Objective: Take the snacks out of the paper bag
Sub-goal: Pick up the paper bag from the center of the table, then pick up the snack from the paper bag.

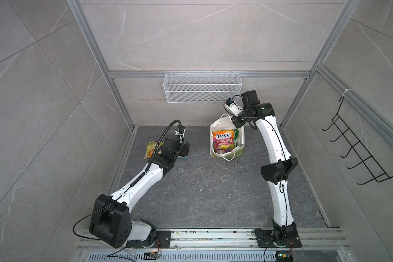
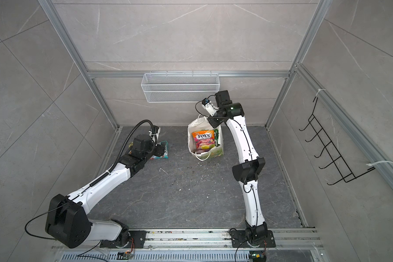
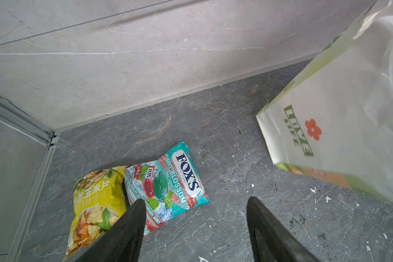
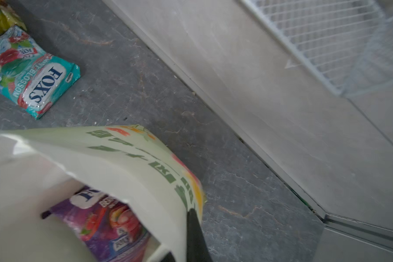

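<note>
I should pull the bag closer and take the orange packet (image 1: 224,140) with my left gripper, since my right gripper is on the bag's far rim (image 1: 228,121) near the back wall.
The white paper bag (image 1: 218,127) stands open near the back wall. An orange FOX'S packet (image 1: 222,139) is upright inside it, and a purple packet (image 4: 104,222) shows inside in the right wrist view. My right gripper (image 1: 235,125) is shut on the bag's far rim, one finger (image 4: 194,236) outside the paper wall. A teal-red FOX'S packet (image 3: 168,181) and a yellow snack packet (image 3: 98,204) lie flat on the floor at the left. My left gripper (image 3: 195,204) hovers open just above them with nothing between its fingers.
A white wire mesh basket (image 1: 202,87) hangs on the back wall above the bag. A black wire hook rack (image 1: 359,149) is fixed to the right wall. The dark stone floor (image 1: 213,192) carries small white crumbs. Aluminium frame posts stand at the corners.
</note>
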{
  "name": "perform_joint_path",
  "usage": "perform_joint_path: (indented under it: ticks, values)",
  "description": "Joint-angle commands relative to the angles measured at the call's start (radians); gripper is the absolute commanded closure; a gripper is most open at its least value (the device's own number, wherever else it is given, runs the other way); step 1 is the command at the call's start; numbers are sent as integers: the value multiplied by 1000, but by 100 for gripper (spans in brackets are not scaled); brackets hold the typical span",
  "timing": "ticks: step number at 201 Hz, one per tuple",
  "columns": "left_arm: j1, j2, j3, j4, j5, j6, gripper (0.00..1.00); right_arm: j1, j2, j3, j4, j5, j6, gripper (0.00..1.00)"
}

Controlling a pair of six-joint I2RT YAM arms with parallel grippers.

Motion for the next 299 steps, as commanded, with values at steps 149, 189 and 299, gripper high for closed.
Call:
perform_joint_path:
  ticks: [149,189,299]
  values:
    - [-91,-67,0,64,282,213,34,118,-704,-1197,653,-142,186,100]
    - [-169,-65,21,38,318,324,37,135,-761,-1259,704,-190,266,100]
    - [-256,38,159,-119,405,561,35,150,-812,-1317,745,-249,276,100]
